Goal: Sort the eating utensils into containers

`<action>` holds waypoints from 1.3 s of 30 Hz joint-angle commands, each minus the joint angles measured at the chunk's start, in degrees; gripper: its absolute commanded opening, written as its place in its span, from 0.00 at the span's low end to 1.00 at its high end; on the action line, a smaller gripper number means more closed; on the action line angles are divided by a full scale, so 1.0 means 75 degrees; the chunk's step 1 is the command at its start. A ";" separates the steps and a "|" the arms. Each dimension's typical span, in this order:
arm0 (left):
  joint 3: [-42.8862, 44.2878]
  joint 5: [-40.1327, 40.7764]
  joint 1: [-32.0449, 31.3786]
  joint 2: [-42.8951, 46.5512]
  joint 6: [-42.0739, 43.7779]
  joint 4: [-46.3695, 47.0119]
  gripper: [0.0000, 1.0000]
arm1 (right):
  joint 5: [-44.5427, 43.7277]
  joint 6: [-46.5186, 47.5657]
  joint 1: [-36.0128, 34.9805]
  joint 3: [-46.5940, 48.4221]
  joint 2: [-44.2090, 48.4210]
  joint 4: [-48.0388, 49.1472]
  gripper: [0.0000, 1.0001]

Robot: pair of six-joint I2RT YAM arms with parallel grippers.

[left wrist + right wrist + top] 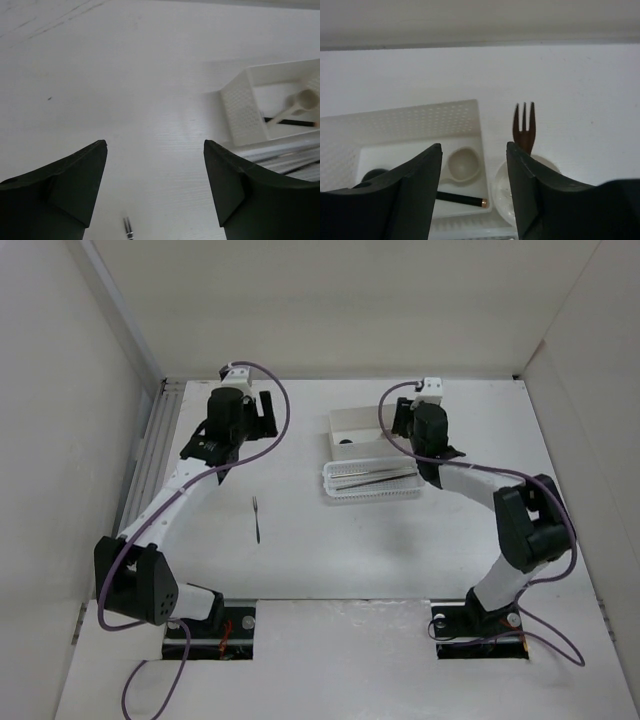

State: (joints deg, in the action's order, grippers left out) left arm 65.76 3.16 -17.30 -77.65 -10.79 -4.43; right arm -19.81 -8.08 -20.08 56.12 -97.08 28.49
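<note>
The small dark fork is close to the robot's left gripper and far from the cream cup, so the left gripper should pick up and hand the fork to the right gripper.
A small dark fork lies alone on the table; its tines show at the bottom of the left wrist view. My left gripper is open and empty, above the table behind the fork. The white box holds the cream spoon and a black ladle. The perforated basket holds chopsticks. My right gripper is open and empty, above the cream cup, where a dark fork stands.
White walls enclose the table on the left, back and right. A metal rail runs along the left edge. The box and basket sit one behind the other at mid table, between the arms.
</note>
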 commanded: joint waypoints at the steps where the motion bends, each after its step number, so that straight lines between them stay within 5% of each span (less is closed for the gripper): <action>1: -0.0422 0.1554 0.0268 0.0450 0.0583 -0.0429 0.73 | 0.0356 0.1450 -0.0613 0.0661 0.1048 -0.0290 0.61; 6: -0.0600 0.2344 0.0724 0.1024 -0.0002 -0.0511 0.66 | 0.0321 0.1569 -0.1879 0.1774 0.1517 -0.2728 0.75; 11: -0.1079 0.2208 0.1204 0.1598 -0.0438 -0.1073 0.39 | 0.0765 0.0249 -0.3334 0.2338 0.1330 -0.4161 0.75; 15: -0.1735 -0.0638 0.1030 0.1763 0.0864 -0.1562 0.58 | 0.1270 -0.1594 -0.3335 0.1882 0.1505 -0.4092 0.75; 21: -0.2182 -0.0633 0.0620 0.1553 0.0630 -0.1708 0.76 | 0.1014 -0.1758 -0.3616 0.1272 0.2277 -0.4092 0.72; 32: -0.1361 0.0048 0.0303 -0.0825 0.0641 -0.2958 0.67 | -0.0088 -0.1772 -0.3687 0.0299 0.3534 -0.4092 0.72; 39: -0.1432 -0.0269 0.0303 -0.1061 0.0712 -0.2961 0.61 | -0.0334 -0.1419 -0.3687 0.0299 0.3382 -0.4092 0.72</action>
State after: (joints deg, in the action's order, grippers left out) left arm 53.41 1.85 -15.00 -86.17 -6.11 -25.08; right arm -19.88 -20.14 -47.35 58.96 -71.44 -3.55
